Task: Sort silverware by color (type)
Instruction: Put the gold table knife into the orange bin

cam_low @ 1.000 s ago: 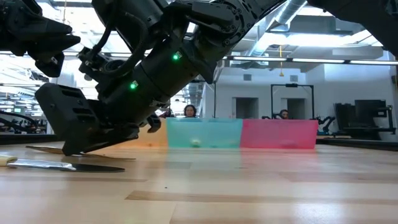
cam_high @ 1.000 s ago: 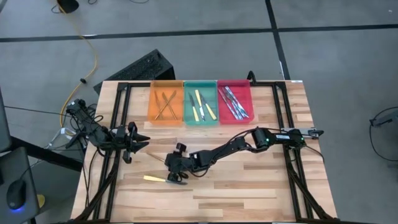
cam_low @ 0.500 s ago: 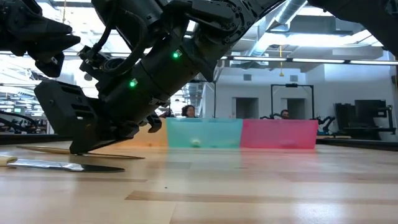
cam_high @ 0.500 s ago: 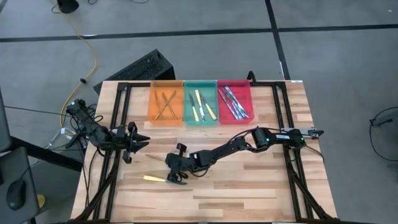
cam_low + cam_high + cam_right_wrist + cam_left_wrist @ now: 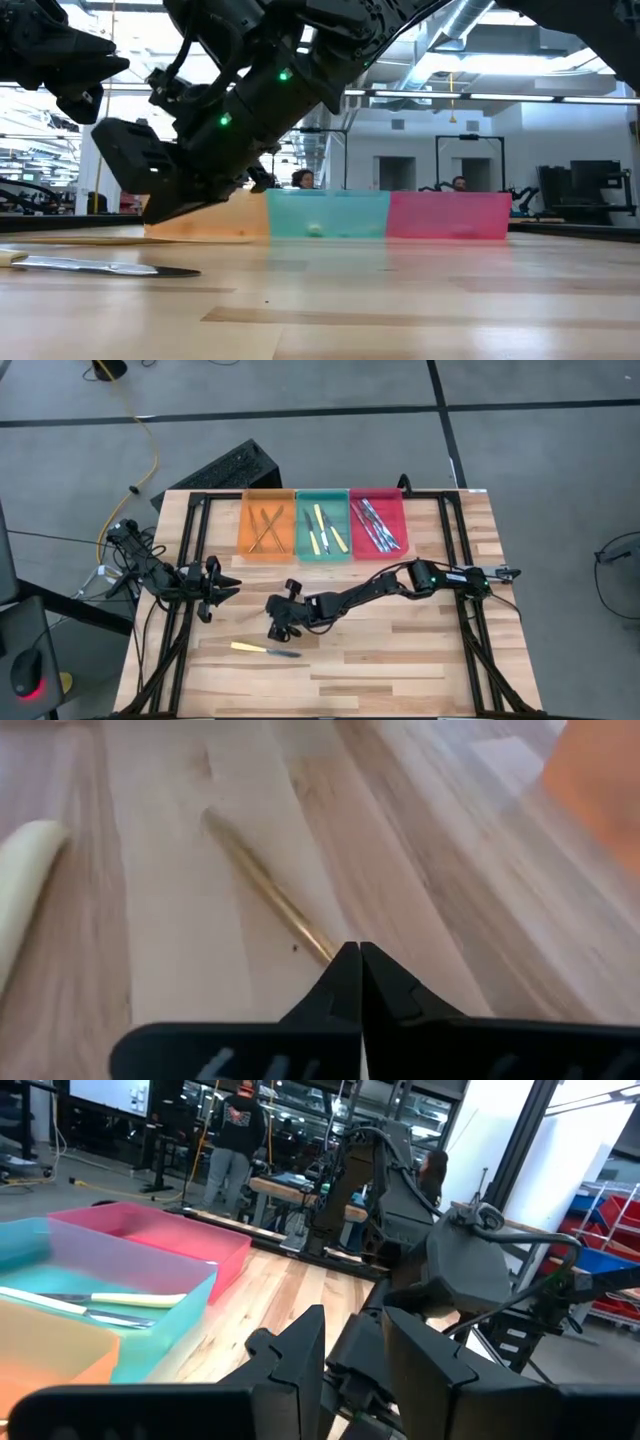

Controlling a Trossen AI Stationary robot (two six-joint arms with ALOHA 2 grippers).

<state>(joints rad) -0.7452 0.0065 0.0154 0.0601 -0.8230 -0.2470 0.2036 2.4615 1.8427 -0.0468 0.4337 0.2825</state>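
Observation:
My right gripper's fingers are shut above the bronze-gold utensil (image 5: pixel 262 880), which lies at a slant. I should open them, line up and reach further down around the utensil's body (image 5: pixel 312 937).
My right gripper (image 5: pixel 352 955) is shut on nothing above a thin bronze-gold utensil (image 5: pixel 270 890) at the table's left-middle (image 5: pixel 275 628), and in the low view the gripper hangs above the boards (image 5: pixel 150 213). A yellow-handled knife (image 5: pixel 265 650) lies flat on the wood just nearer the front edge (image 5: pixel 100 267). My left gripper (image 5: pixel 225 586) waits open at the table's left edge, pointing level. At the far edge, other silverware lies sorted in the orange tray (image 5: pixel 248 510), the green tray (image 5: pixel 303 505) and the red tray (image 5: pixel 400 510). My right gripper's two fingertips are shut together, empty, above the bronze-gold utensil (image 5: pixel 325 948). The fingers slant down from the table's right and lie roughly along the utensil, which sticks out ahead of them toward the left. I cannot tell whether its free end rests on the wood.
The three trays stand side by side at the far edge. Black frame rails (image 5: pixel 190 540) run along the table's left and right sides. Bare wood (image 5: pixel 400 650) lies on the near right. People and workbenches show in the room beyond the table (image 5: pixel 235 1140).
My right gripper has risen without the bronze-gold utensil and drawn a little toward the far edge, away from the yellow-handled knife. The knife has stayed where it was.

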